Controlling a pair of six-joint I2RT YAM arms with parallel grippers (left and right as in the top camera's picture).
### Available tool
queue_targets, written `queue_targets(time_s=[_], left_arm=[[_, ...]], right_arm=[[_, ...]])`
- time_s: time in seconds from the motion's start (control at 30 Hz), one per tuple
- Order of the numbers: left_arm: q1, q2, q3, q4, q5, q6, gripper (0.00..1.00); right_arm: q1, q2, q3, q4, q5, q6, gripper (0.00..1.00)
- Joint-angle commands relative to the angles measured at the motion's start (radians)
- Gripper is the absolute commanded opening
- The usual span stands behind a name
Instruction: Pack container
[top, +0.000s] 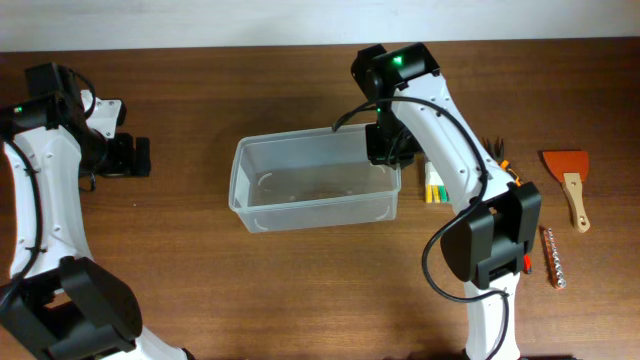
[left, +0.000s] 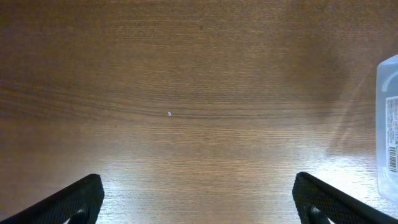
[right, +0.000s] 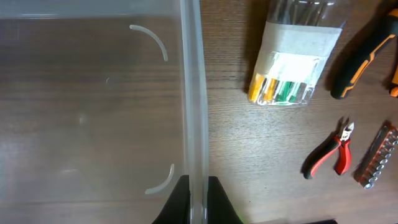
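Note:
The container is at a slant, with its gripped end (top: 396, 178) too far outward. My right gripper should pull the container nearer and turn it straight before packing.
The container (top: 262, 183) is a clear rectangular tub, empty, in the middle of the table. My right gripper (top: 388, 150) is shut on its right wall near the middle; in the right wrist view the two black fingers (right: 198, 200) pinch the clear rim (right: 191, 93). My left gripper (top: 137, 157) is open and empty over bare wood at the left, apart from the tub; its fingertips (left: 199, 199) show wide apart, with the tub's edge (left: 388, 124) at the far right.
Right of the tub lie a small clear case of coloured bits (top: 433, 187) (right: 292, 68), red-handled pliers (right: 333, 149), an orange-black handled tool (right: 364, 53), a bit strip (top: 553, 257) (right: 376, 155) and an orange scraper (top: 570, 180). The table's far edge meets a white wall.

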Motion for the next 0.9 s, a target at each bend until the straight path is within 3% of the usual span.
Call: queue_targets(time_s=[0.0,0.87], left_arm=[[0.008,0.009,-0.005,0.003,0.019,0.012,0.99],[0.008,0.009,-0.005,0.002,0.019,0.012,0.99]], right_arm=[[0.032,-0.043,0.002,-0.001,0.009,0.006,0.04],[0.075,-0.121,-0.065,-0.024,0.107,0.008,0.04]])
